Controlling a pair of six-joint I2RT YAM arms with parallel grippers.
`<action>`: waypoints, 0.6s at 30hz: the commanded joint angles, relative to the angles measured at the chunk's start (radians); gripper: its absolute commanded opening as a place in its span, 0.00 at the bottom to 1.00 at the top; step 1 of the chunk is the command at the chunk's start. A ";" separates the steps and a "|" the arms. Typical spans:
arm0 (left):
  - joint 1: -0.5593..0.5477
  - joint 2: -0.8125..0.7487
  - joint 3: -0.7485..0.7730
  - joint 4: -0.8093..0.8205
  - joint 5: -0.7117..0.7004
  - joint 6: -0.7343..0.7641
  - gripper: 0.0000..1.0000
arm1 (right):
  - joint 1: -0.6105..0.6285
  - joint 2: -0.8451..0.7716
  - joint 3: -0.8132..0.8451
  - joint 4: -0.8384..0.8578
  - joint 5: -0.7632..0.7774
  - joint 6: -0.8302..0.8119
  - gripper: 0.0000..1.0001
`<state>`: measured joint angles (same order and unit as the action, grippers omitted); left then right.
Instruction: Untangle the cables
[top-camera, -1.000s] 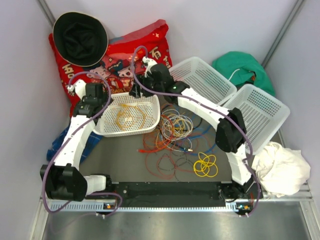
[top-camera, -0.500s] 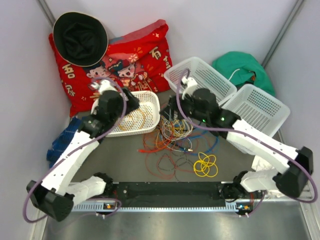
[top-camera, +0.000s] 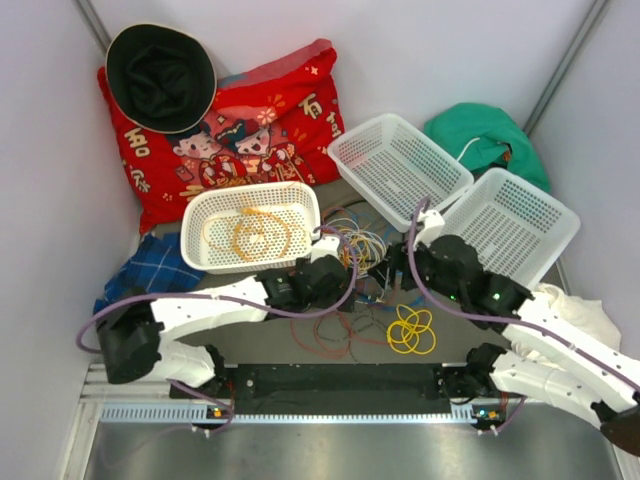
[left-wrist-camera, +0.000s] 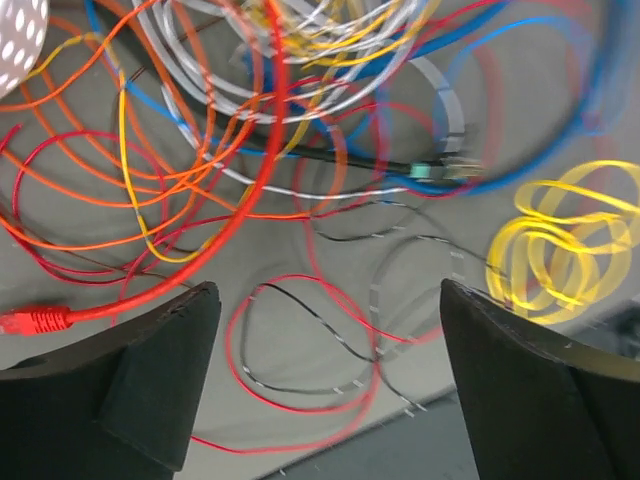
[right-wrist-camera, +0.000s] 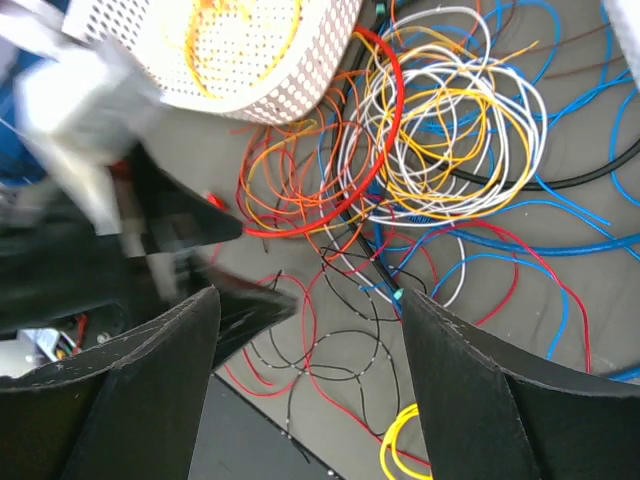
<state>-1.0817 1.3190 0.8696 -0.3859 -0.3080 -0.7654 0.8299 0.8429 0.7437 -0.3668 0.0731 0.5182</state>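
I expect the thick red cable (left-wrist-camera: 266, 172) to come out of the tangle when I lift it, because it runs over the orange loops and its plug end (left-wrist-camera: 38, 320) is loose.
The cables (top-camera: 352, 262) lie tangled mid-table: red, orange, yellow, blue and grey-white loops. A yellow coil (top-camera: 411, 330) lies apart, near the front. My left gripper (top-camera: 342, 272) hangs low over the pile's left side, open and empty; in the left wrist view (left-wrist-camera: 325, 375) thin red and black wires (left-wrist-camera: 300, 340) lie below it, with a thick red cable (left-wrist-camera: 200, 270) and the yellow coil (left-wrist-camera: 570, 245) beside them. My right gripper (top-camera: 397, 270) is open and empty over the pile's right side; in the right wrist view (right-wrist-camera: 310, 390) it faces the tangle (right-wrist-camera: 440, 140).
A white basket (top-camera: 300, 200) at the back left holds an orange-yellow cable (top-camera: 255, 232). Two white baskets (top-camera: 400, 160) (top-camera: 520, 225) stand at the back right. A red cushion (top-camera: 230, 120), black hat (top-camera: 160, 75), green cloth (top-camera: 485, 135) and white cloth (top-camera: 565, 335) lie around.
Both arms swung from the back baskets forward and down to the cable pile. The left arm now lies stretched low across the table. The cables have not visibly moved.
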 joint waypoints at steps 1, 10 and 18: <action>-0.007 0.084 0.037 0.013 -0.135 -0.055 0.98 | 0.009 -0.091 -0.043 -0.046 0.040 0.042 0.72; 0.011 0.359 0.146 -0.022 -0.215 -0.023 0.99 | 0.009 -0.169 -0.052 -0.118 0.060 0.049 0.72; 0.039 0.427 0.167 0.045 -0.128 0.012 0.70 | 0.009 -0.197 -0.052 -0.169 0.071 0.034 0.72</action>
<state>-1.0489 1.7264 0.9955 -0.3904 -0.4587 -0.7776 0.8307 0.6701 0.6804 -0.5228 0.1230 0.5606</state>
